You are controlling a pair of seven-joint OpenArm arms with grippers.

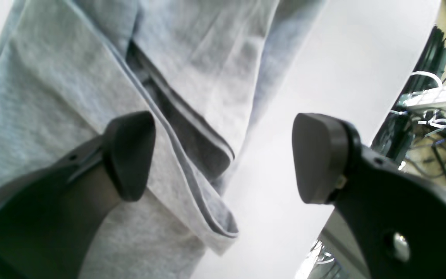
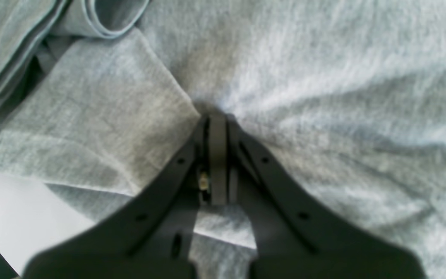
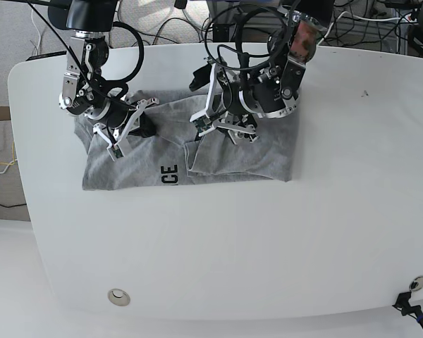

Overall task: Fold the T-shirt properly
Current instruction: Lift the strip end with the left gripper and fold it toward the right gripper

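I expect the T-shirt [image 3: 137,165] to show more hidden letters when I fold it over, because the black letters [image 3: 169,174] break off at its far edge.
The heather-grey T-shirt [image 3: 225,158] lies wrinkled and partly folded on the white table, with black letters [image 3: 168,174] showing at its far edge. My right gripper [image 3: 139,124] is at the shirt's left part in the base view. Seen from the right wrist, that gripper [image 2: 217,118] is shut, and the cloth [image 2: 304,97] puckers into its tips. My left gripper [image 3: 229,128] hovers over the shirt's middle fold. From the left wrist it [image 1: 225,155] stands open, one finger [image 1: 130,155] over the grey cloth [image 1: 52,97], the other over bare table, a hemmed edge [image 1: 211,217] between them.
The white table [image 3: 268,246] stretches wide to the near side of the shirt and, in the base view, to the right of it. Cables and gear [image 3: 352,21] crowd the table's far edge. The left wrist view shows the table's edge with wires [image 1: 436,128] beyond it. A round fitting [image 3: 117,297] sits near the table's lower left corner in the base view.
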